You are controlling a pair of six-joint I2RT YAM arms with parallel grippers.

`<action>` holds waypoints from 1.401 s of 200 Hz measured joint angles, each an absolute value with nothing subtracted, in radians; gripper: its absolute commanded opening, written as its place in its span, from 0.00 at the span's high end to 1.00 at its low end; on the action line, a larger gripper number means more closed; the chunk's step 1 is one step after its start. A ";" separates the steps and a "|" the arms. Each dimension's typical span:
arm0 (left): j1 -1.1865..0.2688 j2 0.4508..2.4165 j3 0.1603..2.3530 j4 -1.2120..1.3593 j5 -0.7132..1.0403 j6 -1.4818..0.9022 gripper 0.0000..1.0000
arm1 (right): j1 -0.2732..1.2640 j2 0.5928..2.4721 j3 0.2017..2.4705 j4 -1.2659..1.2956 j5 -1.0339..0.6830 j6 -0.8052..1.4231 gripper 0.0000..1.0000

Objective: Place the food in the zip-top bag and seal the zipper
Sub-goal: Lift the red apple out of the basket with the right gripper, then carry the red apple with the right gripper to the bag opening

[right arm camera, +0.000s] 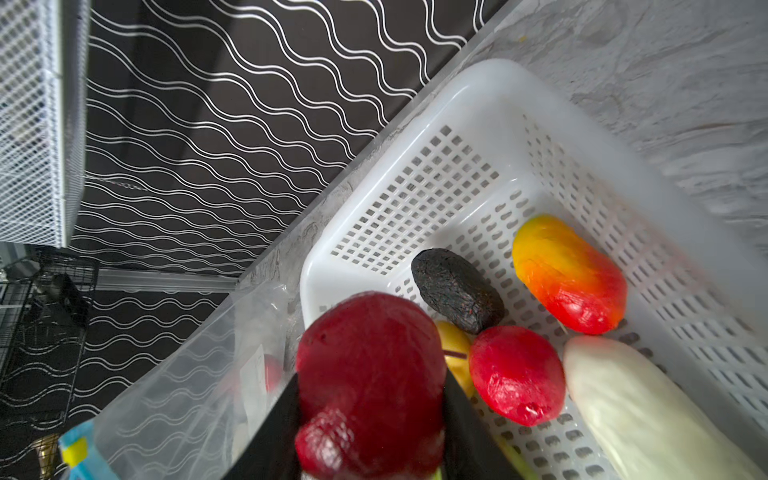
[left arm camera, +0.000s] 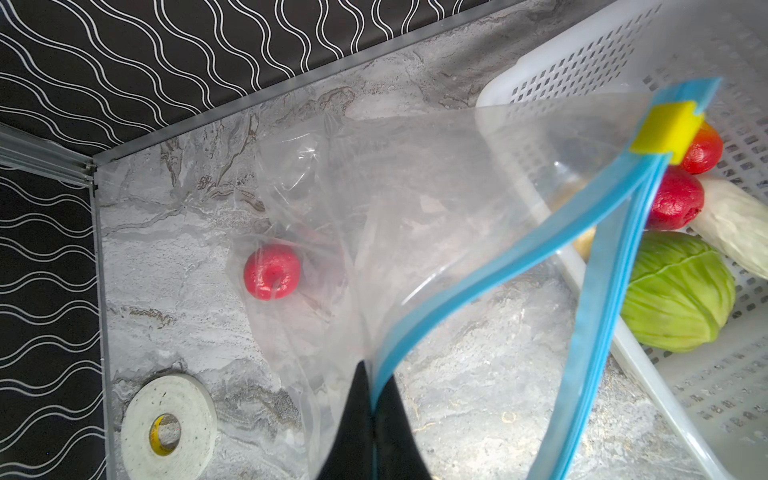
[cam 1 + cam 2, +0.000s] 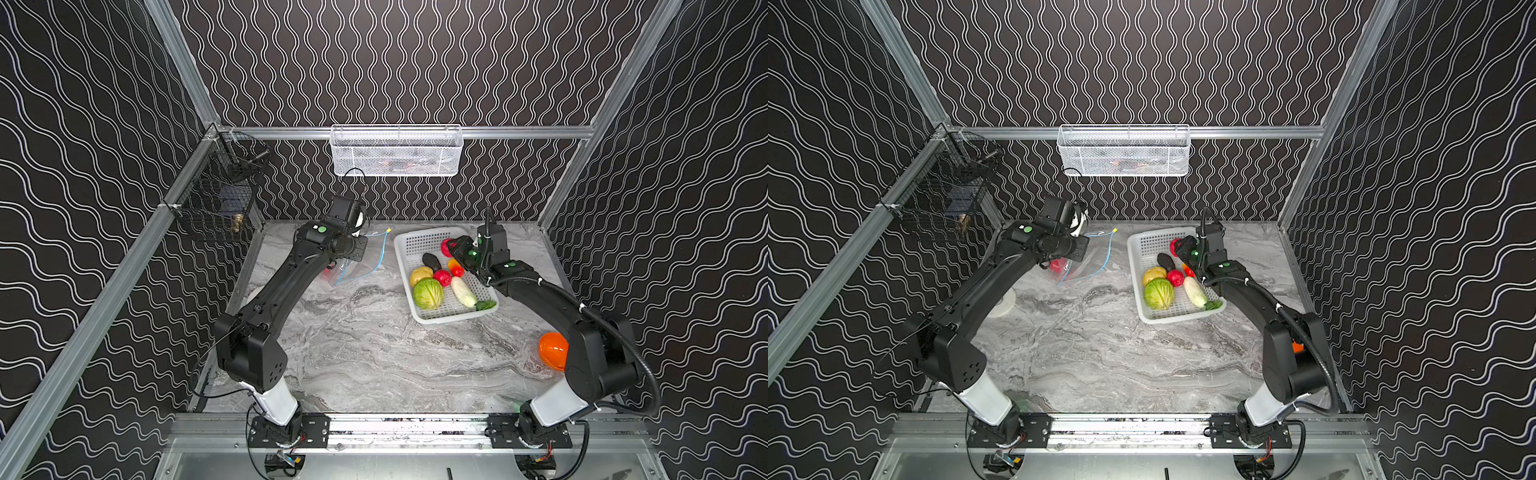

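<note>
The left gripper is holding the bag's opening (image 3: 372, 249) open toward the basket, so the right gripper should go on carrying the dark red round until it is past the bag's blue strip (image 3: 380, 260).
The clear zip-top bag (image 2: 415, 199) lies on the marble table left of the white basket, and its mouth gapes open. My left gripper (image 2: 374, 409) is shut on the blue zipper (image 2: 519, 249) strip. The yellow slider (image 2: 665, 129) sits at the strip's far end. One red round (image 2: 272, 271) lies inside the bag. My right gripper (image 1: 370, 384) is shut on a dark red round (image 3: 447, 246), held above the basket's far end. In the basket lie the cabbage (image 3: 428, 293), radish (image 3: 463, 291), potato (image 3: 420, 275), avocado (image 3: 431, 262), mango (image 1: 569, 274) and another red round (image 3: 442, 277).
The white perforated basket (image 3: 409, 245) stands right of centre. A tape roll (image 2: 168, 428) lies near the left wall. An orange bowl (image 3: 552, 351) sits behind the right arm. A white mesh basket (image 3: 397, 149) hangs on the back rail and a black wire one (image 3: 216, 199) on the left.
</note>
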State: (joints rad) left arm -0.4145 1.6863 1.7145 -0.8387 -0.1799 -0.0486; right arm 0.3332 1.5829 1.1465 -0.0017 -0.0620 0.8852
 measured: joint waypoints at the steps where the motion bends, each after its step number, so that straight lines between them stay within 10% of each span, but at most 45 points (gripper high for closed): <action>1: -0.414 1.686 1.715 -0.839 -0.180 -0.049 1.00 | 0.334 1.581 1.146 -0.002 -0.062 0.886 0.65; 280: -0.418 1.684 1.734 -0.858 -0.164 -0.046 1.00 | 0.608 1.530 1.196 0.193 -0.170 0.848 0.61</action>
State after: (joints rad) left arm -0.4179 1.6844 1.7344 -0.8577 -0.1638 -0.0463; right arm 0.6079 1.5303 1.1965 0.1928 -0.1699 0.8478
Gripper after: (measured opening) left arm 0.049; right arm 0.446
